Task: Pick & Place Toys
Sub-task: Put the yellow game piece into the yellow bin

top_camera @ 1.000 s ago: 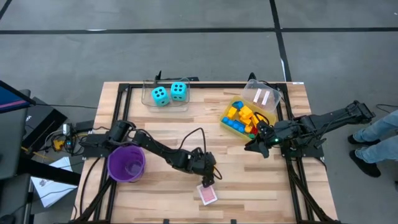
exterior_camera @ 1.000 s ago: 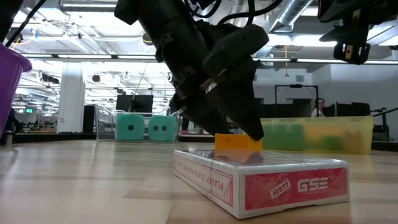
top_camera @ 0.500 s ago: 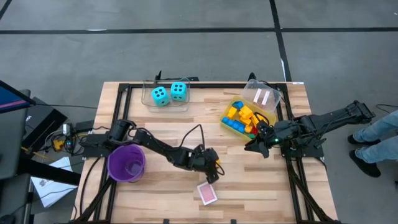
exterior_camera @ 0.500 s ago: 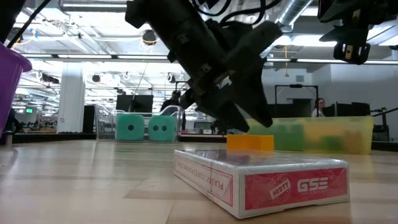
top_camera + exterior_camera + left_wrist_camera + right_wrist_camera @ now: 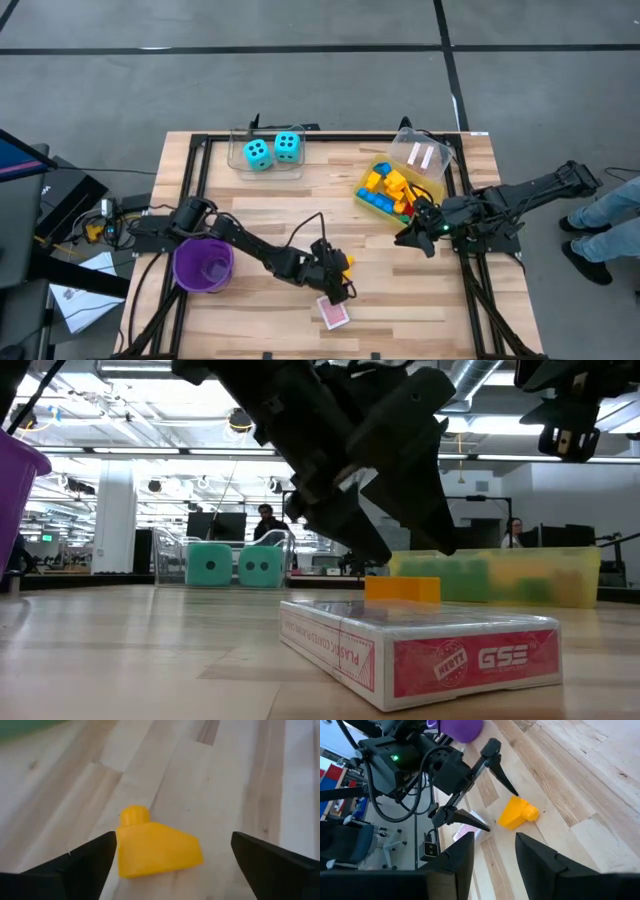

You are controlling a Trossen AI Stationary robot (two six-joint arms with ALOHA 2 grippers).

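My left gripper should pick up the brick (image 5: 349,267) and pass it to my right gripper, because the yellow brick is under my left gripper and the yellow bin (image 5: 388,198) is next to my right gripper.
A yellow brick (image 5: 157,849) lies on its side on the bare wood near the table's middle (image 5: 347,263), its stud pointing sideways. My left gripper (image 5: 343,278) is open, one finger on either side of the brick and clear of it, slanting down. A pink card box (image 5: 334,312) lies flat just nearer the front edge (image 5: 420,645). Two cyan dice (image 5: 272,150) sit in a clear tray at the back. My right gripper (image 5: 405,238) hangs open and empty beside the yellow bin (image 5: 365,195) of bricks.
A purple cup (image 5: 204,262) stands at the left, beside my left arm. A clear container (image 5: 420,155) sits behind the yellow bin. Cables run along the left arm. A person's legs (image 5: 600,225) show past the table's right edge. Bare wood lies between the brick and the bin.
My left gripper has drawn up a little from the yellow brick and tipped, and its fingers now stand wider apart than half a second ago. The brick slid a short way toward the right edge, then stayed on the wood.
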